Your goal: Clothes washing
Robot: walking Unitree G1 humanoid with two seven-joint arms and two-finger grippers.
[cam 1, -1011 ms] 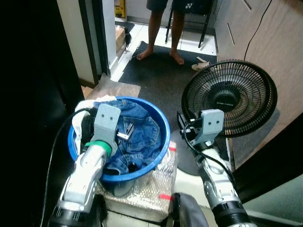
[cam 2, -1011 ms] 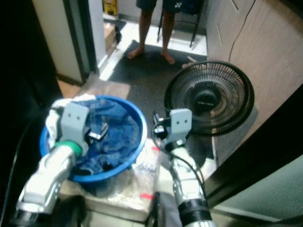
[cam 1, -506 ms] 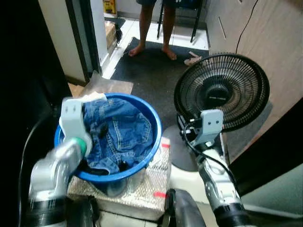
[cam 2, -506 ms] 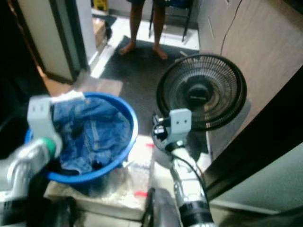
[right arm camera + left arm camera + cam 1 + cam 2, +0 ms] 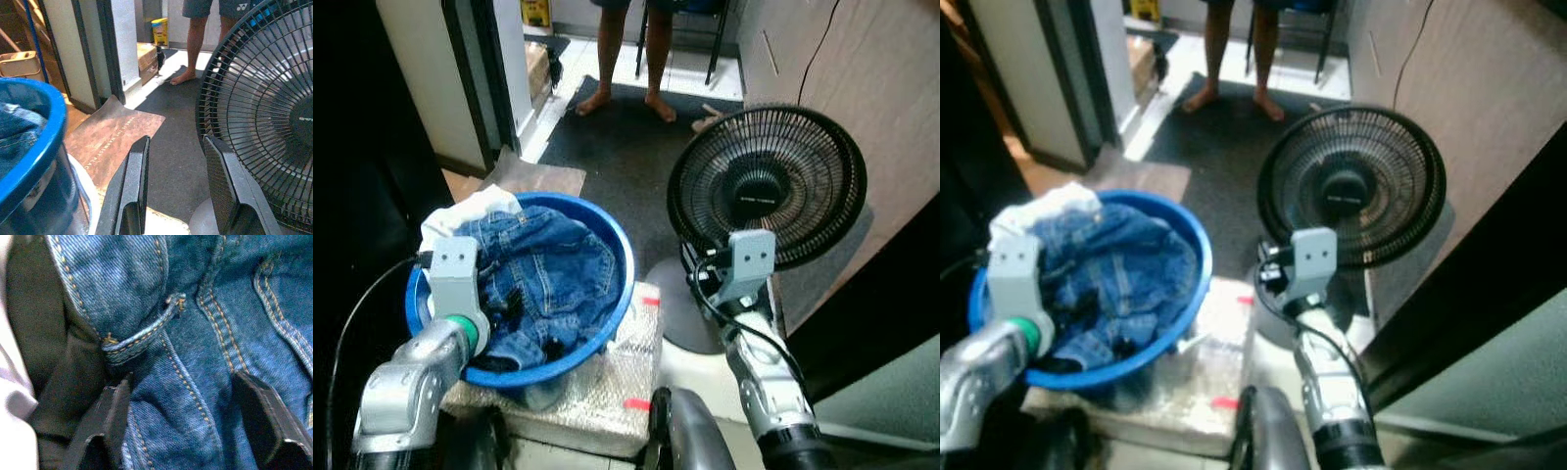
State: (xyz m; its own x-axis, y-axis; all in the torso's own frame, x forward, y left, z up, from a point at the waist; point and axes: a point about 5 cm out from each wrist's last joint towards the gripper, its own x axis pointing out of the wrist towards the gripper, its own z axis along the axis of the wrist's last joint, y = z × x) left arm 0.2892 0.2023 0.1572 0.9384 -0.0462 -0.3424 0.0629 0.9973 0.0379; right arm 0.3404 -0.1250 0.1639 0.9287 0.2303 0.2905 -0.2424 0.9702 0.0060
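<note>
The belt loop (image 5: 145,333) lies by my left gripper's fingers, so the jeans (image 5: 560,272) will hang limp from the waist, pocket and leg drooping, when I lift.
A blue basin (image 5: 617,294) holds crumpled blue jeans (image 5: 548,269), with a white cloth (image 5: 470,208) draped over its far left rim. My left gripper (image 5: 182,431) is down in the basin at its near left side. It is open, and its black fingers (image 5: 105,423) rest on either side of a denim fold with a belt loop (image 5: 142,330). A dark garment (image 5: 41,338) lies beside the jeans. My right gripper (image 5: 178,191) hovers open and empty to the right of the basin, in front of the fan.
A black floor fan (image 5: 766,186) stands close on the right. The basin sits on a block wrapped in bubble film (image 5: 607,377). A brown mat (image 5: 112,134) and a dark rug (image 5: 626,147) lie beyond. A person's bare legs (image 5: 607,54) stand at the far end of the dark rug, in front of a chair. A wooden wall (image 5: 862,88) runs along the right.
The camera has shifted. My left arm has drawn back from over the middle of the basin to its near left side. The right arm has kept its place.
</note>
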